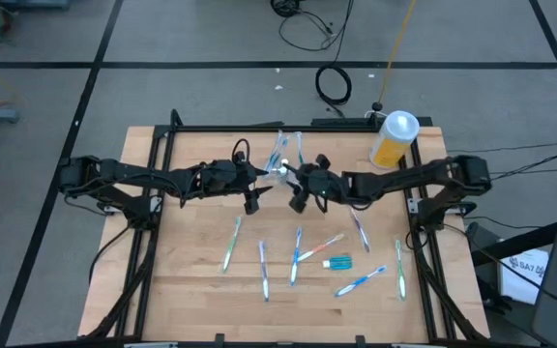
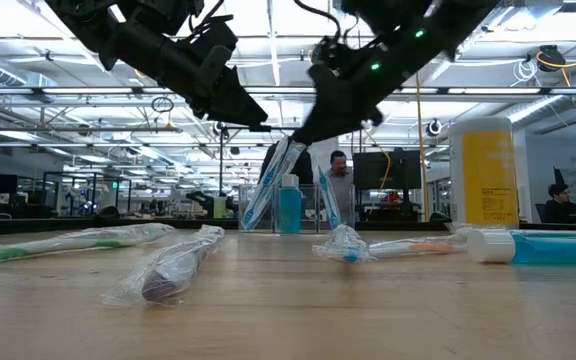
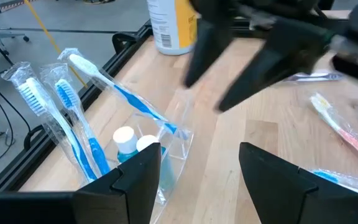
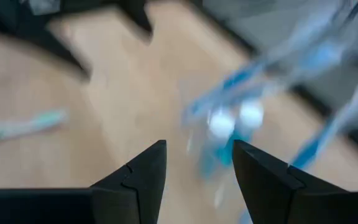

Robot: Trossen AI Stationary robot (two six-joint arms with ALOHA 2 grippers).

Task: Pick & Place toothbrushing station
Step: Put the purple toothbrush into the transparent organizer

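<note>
My open right gripper should keep moving toward the purple toothbrush point(image 1: 360, 230) until my fingers close across its handle point(image 1: 358, 225), because the toothbrush lies close by and clear of its neighbours.
The clear cup point(image 1: 282, 172) stands on the wooden table behind its middle. It holds wrapped blue and white toothbrushes point(image 3: 73, 106) that lean out of its rim, and two white-capped teal bottles point(image 3: 129, 140). My left gripper point(image 1: 262, 182) hangs open just left of the cup and above it point(image 2: 258, 118). My right gripper point(image 1: 296, 184) hangs open just right of the cup, also raised point(image 2: 303, 135), with nothing between its fingers. Several wrapped toothbrushes point(image 1: 296, 253) and one teal bottle point(image 1: 339, 262) lie flat on the near half of the table.
A yellow bottle with a white cap point(image 1: 395, 138) stands at the far right corner of the table. A black frame rail point(image 1: 259, 127) runs along the far edge and down both sides. Bare wood shows at the near left point(image 1: 182, 290).
</note>
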